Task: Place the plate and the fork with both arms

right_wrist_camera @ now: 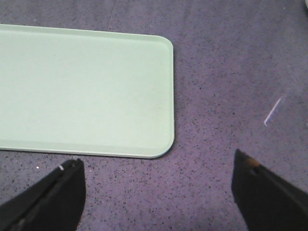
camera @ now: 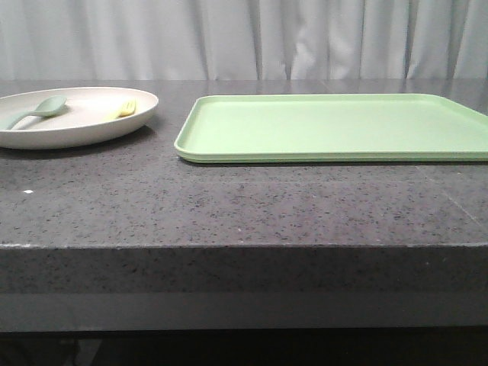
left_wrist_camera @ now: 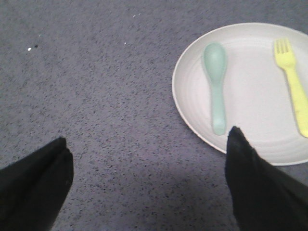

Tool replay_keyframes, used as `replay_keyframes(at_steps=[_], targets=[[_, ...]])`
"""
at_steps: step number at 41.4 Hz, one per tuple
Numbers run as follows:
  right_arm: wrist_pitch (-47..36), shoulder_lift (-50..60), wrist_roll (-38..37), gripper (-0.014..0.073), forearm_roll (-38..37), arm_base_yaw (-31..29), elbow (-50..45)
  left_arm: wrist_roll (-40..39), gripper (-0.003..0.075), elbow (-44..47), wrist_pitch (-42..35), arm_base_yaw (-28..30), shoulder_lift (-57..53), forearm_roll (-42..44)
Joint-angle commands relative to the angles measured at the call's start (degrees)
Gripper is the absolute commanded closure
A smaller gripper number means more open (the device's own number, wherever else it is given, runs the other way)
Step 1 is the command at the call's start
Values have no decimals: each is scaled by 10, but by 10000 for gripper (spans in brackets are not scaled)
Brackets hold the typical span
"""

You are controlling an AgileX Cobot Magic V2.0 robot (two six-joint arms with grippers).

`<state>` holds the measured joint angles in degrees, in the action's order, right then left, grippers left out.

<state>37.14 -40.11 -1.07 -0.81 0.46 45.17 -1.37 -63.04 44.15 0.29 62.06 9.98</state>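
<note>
My left gripper has one finger over the cream plate and the other over clear table. It should go on down with its fingers on both sides of the plate's rim until it can close.
The cream plate sits at the far left of the dark stone table; it also shows in the left wrist view. On it lie the pale-yellow fork, also in the left wrist view, and a sage-green spoon, also there. My left gripper is open and empty above bare table beside the plate; one finger overlaps the plate's rim in that view. My right gripper is open and empty above bare table near a corner of the light-green tray. Neither gripper shows in the front view.
The flat light-green tray lies on the right half of the table with nothing on it. The table's front edge runs across the front view. A grey curtain hangs behind.
</note>
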Motion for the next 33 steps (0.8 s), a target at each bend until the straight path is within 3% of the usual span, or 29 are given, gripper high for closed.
replay_keyframes(at_steps=[1, 4, 13, 18, 33], targets=[[-35, -3, 4, -42, -1, -4, 20, 2, 101, -69, 18, 26, 47, 5], [-35, -3, 4, -42, -1, -4, 20, 31, 101, -104, 45, 46, 88, -21], [-35, -3, 4, -42, -1, -4, 20, 201, 101, -200, 116, 123, 205, -256], [-35, -3, 4, -42, -1, -4, 20, 261, 101, -250, 174, 152, 271, -342], [-35, -3, 4, -42, -1, -4, 20, 270, 101, -379, 252, 167, 430, -390]])
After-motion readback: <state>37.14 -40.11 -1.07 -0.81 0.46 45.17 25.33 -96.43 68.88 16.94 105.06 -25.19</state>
